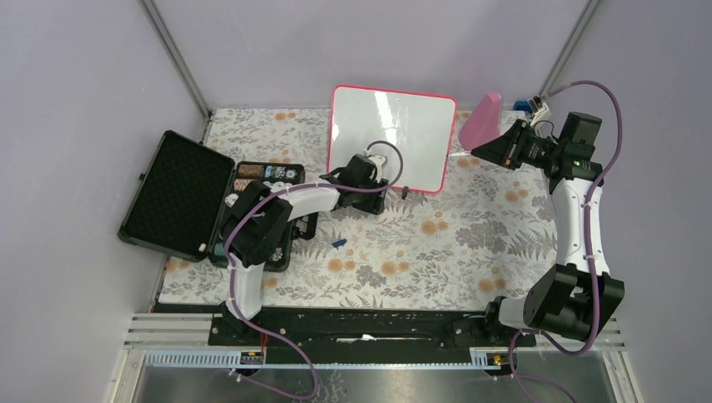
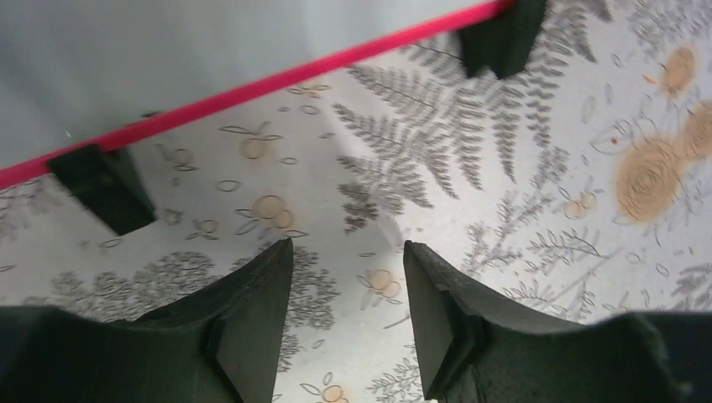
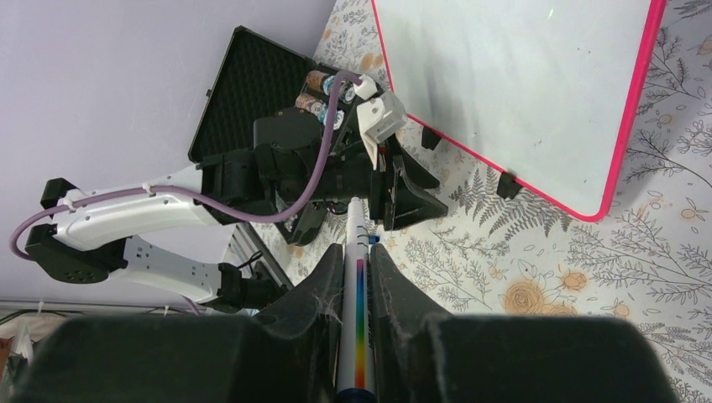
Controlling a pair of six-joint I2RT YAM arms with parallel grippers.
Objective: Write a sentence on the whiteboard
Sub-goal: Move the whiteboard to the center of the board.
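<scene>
Next, my left gripper grabs the black foot farther from the marker [image 2: 107, 190] and turns the whiteboard [image 1: 420, 143] around first, because it slants away from the marker in my right gripper.
The whiteboard [image 1: 393, 138] stands tilted at the back middle of the table, red-pink framed, its face blank; no sentence shows on it. My left gripper [image 1: 379, 191] sits low at its bottom left edge. In the left wrist view it [image 2: 348, 252] is open over the flowered cloth with nothing between its fingers, and the whiteboard's [image 2: 252, 91] red edge and two black feet lie just ahead. My right gripper [image 1: 483, 149] hovers right of the board. In the right wrist view it [image 3: 358, 252] is shut on a white marker [image 3: 359, 302] with a rainbow stripe, which points toward the whiteboard [image 3: 512, 84].
An open black case [image 1: 176, 195] with small items lies at the left. A pink paddle-shaped object [image 1: 480, 122] stands just right of the board. A small blue cap [image 1: 339, 243] lies on the flowered cloth [image 1: 437, 243] in front of the left arm. Walls close in behind.
</scene>
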